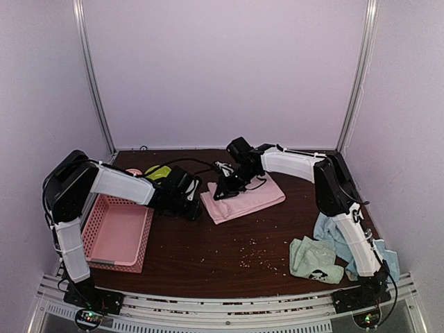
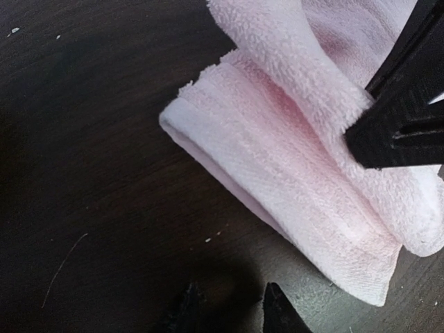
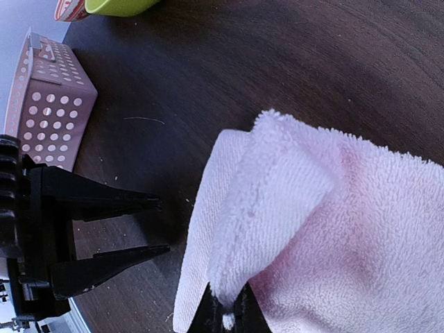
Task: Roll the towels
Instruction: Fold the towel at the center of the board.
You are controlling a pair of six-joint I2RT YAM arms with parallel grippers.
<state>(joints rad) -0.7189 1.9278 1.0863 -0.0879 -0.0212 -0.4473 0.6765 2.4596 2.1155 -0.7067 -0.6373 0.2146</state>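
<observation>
The pink towel's upper fold (image 3: pixel 272 186) lies just behind its lower edge (image 3: pixel 199 232), so the robot's right gripper should keep pulling the fold to that edge and let go there.
The pink towel (image 1: pixel 244 198) lies folded on the dark table at mid-back. My right gripper (image 1: pixel 223 186) is shut on its left edge and lifts a fold of it, seen close in the right wrist view (image 3: pixel 225 313) with the towel (image 3: pixel 326 229) bunched over the fingers. My left gripper (image 1: pixel 198 202) is open and empty just left of the towel, fingertips (image 2: pixel 277 312) low over the table; the towel's folded corner (image 2: pixel 277 166) lies just beyond them. A mint green towel (image 1: pixel 316 260) with a dark mark and a light blue towel (image 1: pixel 331 232) lie crumpled at the front right.
A pink latticed basket (image 1: pixel 118 232) stands at the left, also in the right wrist view (image 3: pixel 48 104). A yellow-green bowl (image 1: pixel 158 171) sits at the back left behind the left arm. Crumbs dot the table's middle (image 1: pixel 253 253). Walls enclose the table.
</observation>
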